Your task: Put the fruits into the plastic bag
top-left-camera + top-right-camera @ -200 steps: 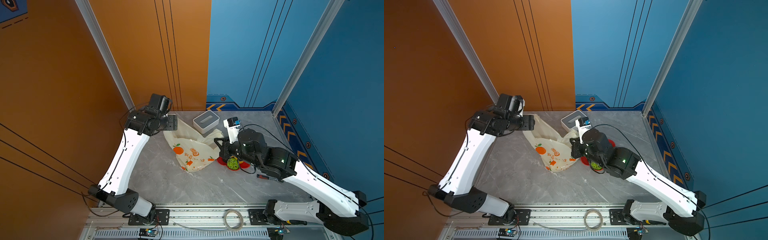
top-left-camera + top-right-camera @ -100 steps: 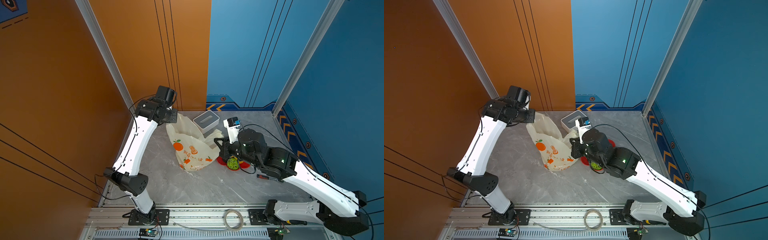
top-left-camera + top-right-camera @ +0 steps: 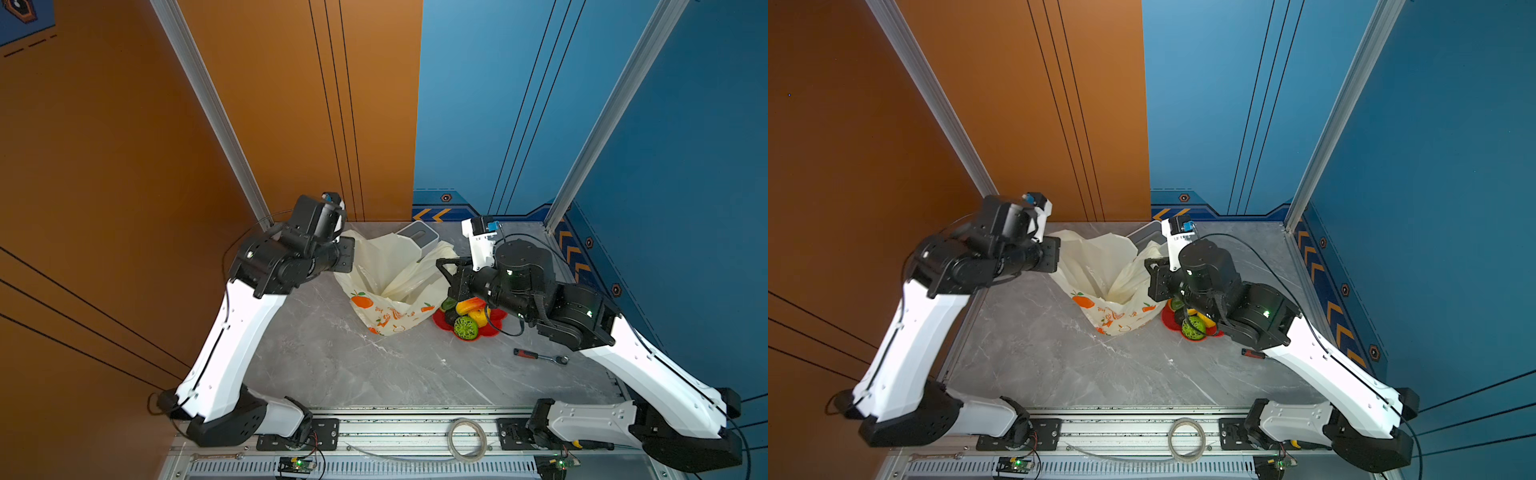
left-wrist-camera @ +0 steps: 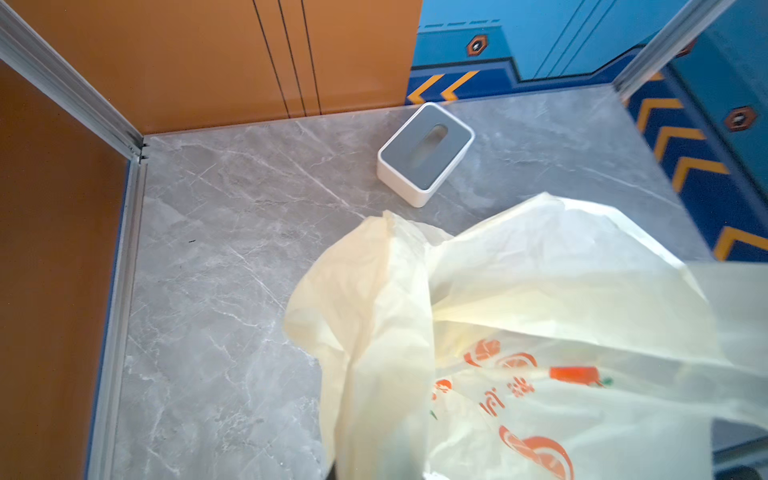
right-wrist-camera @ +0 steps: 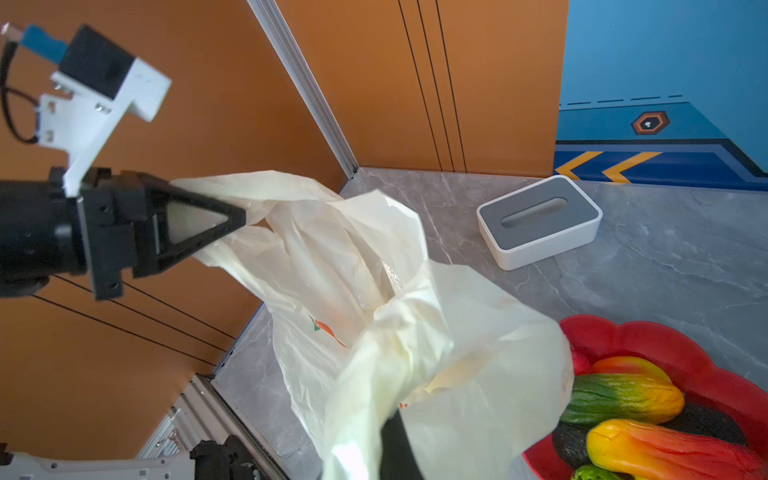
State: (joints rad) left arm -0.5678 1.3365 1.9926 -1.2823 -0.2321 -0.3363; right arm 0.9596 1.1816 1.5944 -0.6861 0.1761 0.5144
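The plastic bag's sides (image 3: 393, 281) droop against each other in folds, so the robot's left gripper and right gripper need to swing the bag (image 3: 392, 313) up and down to open it before loading fruits.
The plastic bag (image 3: 390, 282) stands on the grey table with its mouth held up and spread between both arms. My left gripper (image 3: 349, 257) is shut on the bag's left handle; in the right wrist view its fingertips (image 5: 239, 218) pinch the film. My right gripper (image 3: 441, 266) is shut on the right handle, and bag film (image 5: 395, 353) drapes over its dark finger (image 5: 399, 451). The fruits (image 3: 467, 316) lie piled in a red flower-shaped dish (image 3: 494, 328) just right of the bag, under my right wrist. They include mangoes (image 5: 623, 397), a dark avocado (image 5: 571, 444) and a bumpy green one (image 3: 465, 327).
A white-and-grey box (image 3: 417, 236) sits behind the bag near the back wall. A red-handled tool (image 3: 540, 356) lies on the table right of the dish. A coiled pale cable (image 3: 467, 439) rests on the front rail. Orange and blue walls close in the sides and back.
My left gripper stayed shut on the bag's left handle, and the left arm changed its posture. The bag's left side now stands higher and its mouth is wider. The right arm has risen a little.
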